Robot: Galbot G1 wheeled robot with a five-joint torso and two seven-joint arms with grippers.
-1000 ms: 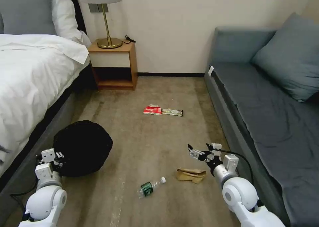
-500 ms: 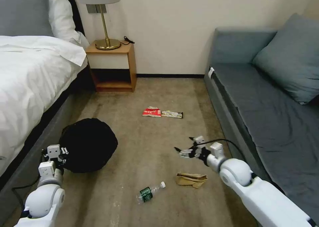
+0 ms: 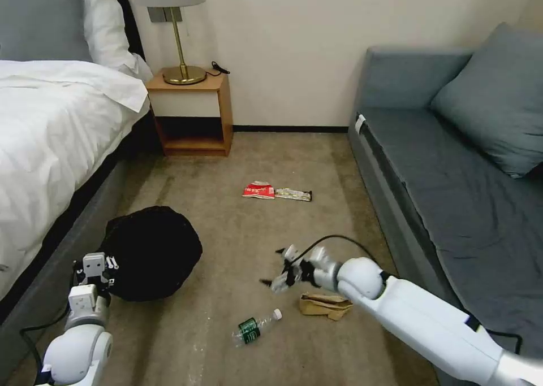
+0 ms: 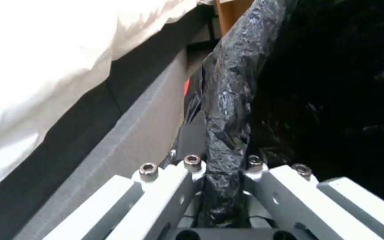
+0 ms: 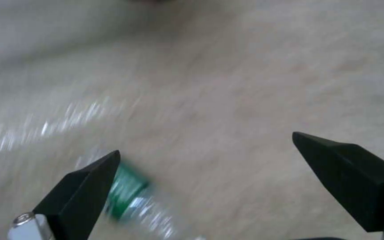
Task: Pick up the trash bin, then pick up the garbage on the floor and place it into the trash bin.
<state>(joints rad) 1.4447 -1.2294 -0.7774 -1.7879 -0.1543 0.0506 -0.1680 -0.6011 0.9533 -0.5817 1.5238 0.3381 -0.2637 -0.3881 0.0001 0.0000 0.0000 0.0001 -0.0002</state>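
My gripper should expect an empty bottle point(image 3: 251, 329) that squeezes inward when I lift it, because carpet can be seen through the clear end point(image 3: 238, 336) below the green label.
The trash bin point(image 3: 153, 250), lined with a crinkled black bag, hangs low beside the bed. My left gripper point(image 3: 97, 266) is shut on its rim; the left wrist view shows the bag-covered rim point(image 4: 227, 110) pinched between the fingers point(image 4: 187, 173). On the carpet lie a clear bottle with a green label point(image 3: 255, 324), crumpled brown paper point(image 3: 325, 304), a red-and-white snack packet point(image 3: 259, 190) and a slim bar wrapper point(image 3: 293, 194). My right gripper point(image 3: 271, 268) is open, low over the floor just beyond the bottle and left of the paper. The right wrist view has the bottle point(image 5: 127, 188) by one fingertip of the gripper point(image 5: 206, 144).
A white-sheeted bed point(image 3: 51, 131) runs along the left and a grey sofa point(image 3: 452, 188) along the right. A wooden nightstand point(image 3: 192, 115) with a brass lamp point(image 3: 181, 69) stands at the far wall. Carpet lies open between bed and sofa.
My right arm has stretched out, swinging its open gripper left and down, from near the sofa to just above the bottle. The bin has stayed in my left gripper.
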